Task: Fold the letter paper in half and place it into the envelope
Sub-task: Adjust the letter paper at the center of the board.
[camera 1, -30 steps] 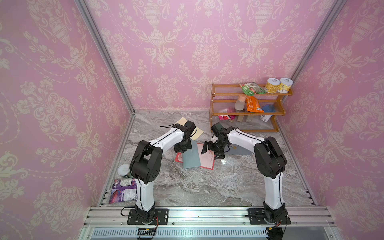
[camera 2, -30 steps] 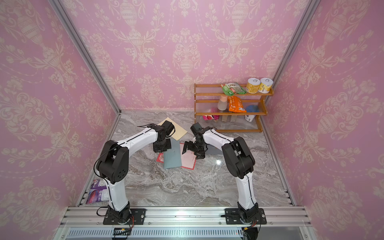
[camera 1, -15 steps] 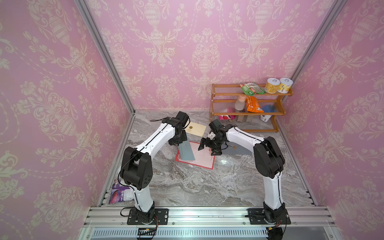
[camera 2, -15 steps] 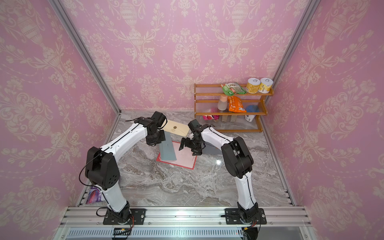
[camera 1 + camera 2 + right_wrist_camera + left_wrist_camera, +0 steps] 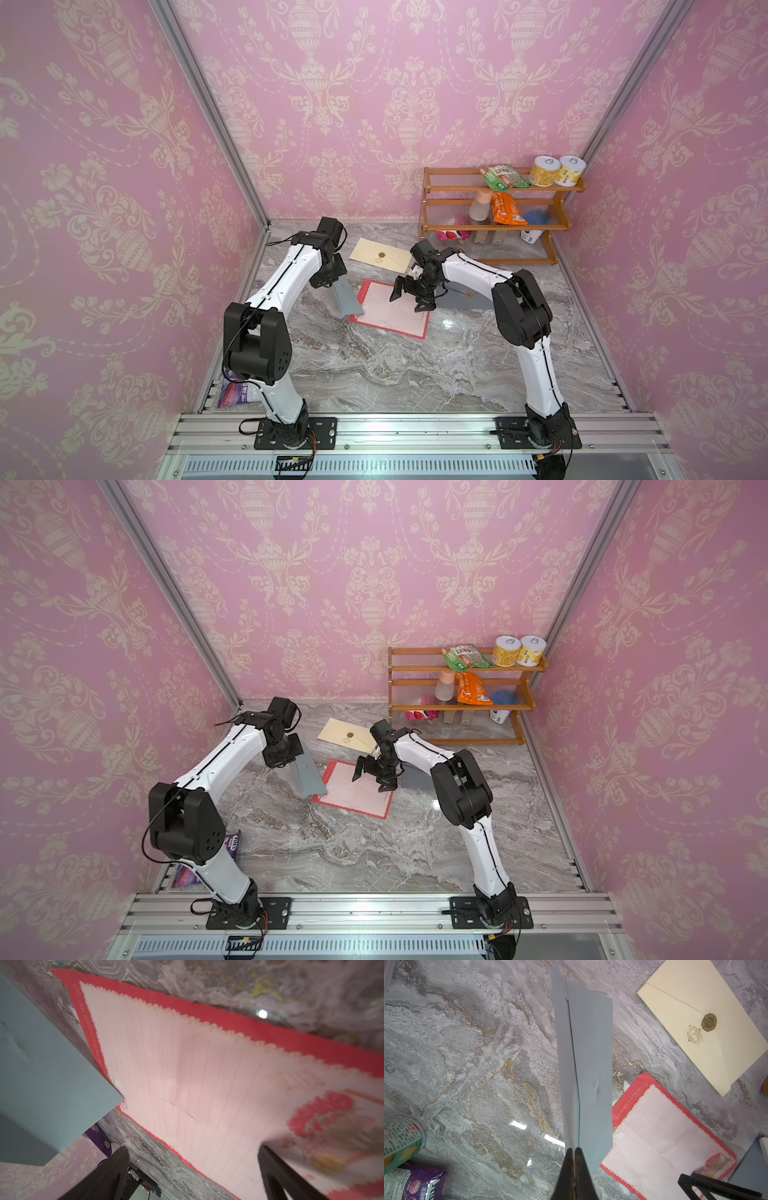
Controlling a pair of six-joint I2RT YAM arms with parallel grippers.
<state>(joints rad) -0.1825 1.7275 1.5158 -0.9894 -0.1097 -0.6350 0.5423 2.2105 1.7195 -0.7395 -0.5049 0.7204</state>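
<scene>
My left gripper should keep carrying the grey-blue envelope, which hangs over the letter paper's red edge point(image 5: 357, 311), to the open marble point(image 5: 318, 329) until both lie apart, then let go.
The pink letter paper point(image 5: 386, 320) point(image 5: 353, 800) with a red border lies flat and unfolded on the marble table. My left gripper point(image 5: 332, 281) point(image 5: 574, 1149) is shut on one end of a grey-blue envelope point(image 5: 347, 297) point(image 5: 589, 1064). The envelope hangs tilted over the paper's left edge. My right gripper point(image 5: 407, 303) point(image 5: 368, 783) is open just above the paper's far right part. In the right wrist view the sheet point(image 5: 187, 1064) fills the space beyond its fingers point(image 5: 116, 1167), and nothing is between them.
A cream envelope point(image 5: 380, 255) with a gold seal lies behind the paper. A grey envelope point(image 5: 465, 299) lies under my right arm. A wooden shelf point(image 5: 498, 226) with packets and cans stands at the back right. A purple pouch point(image 5: 235, 392) and a can point(image 5: 400, 1136) are at the front left.
My left arm has lifted the grey-blue envelope off the letter paper and carried it left, uncovering the sheet. The right gripper stayed open and shifted slightly over the paper.
</scene>
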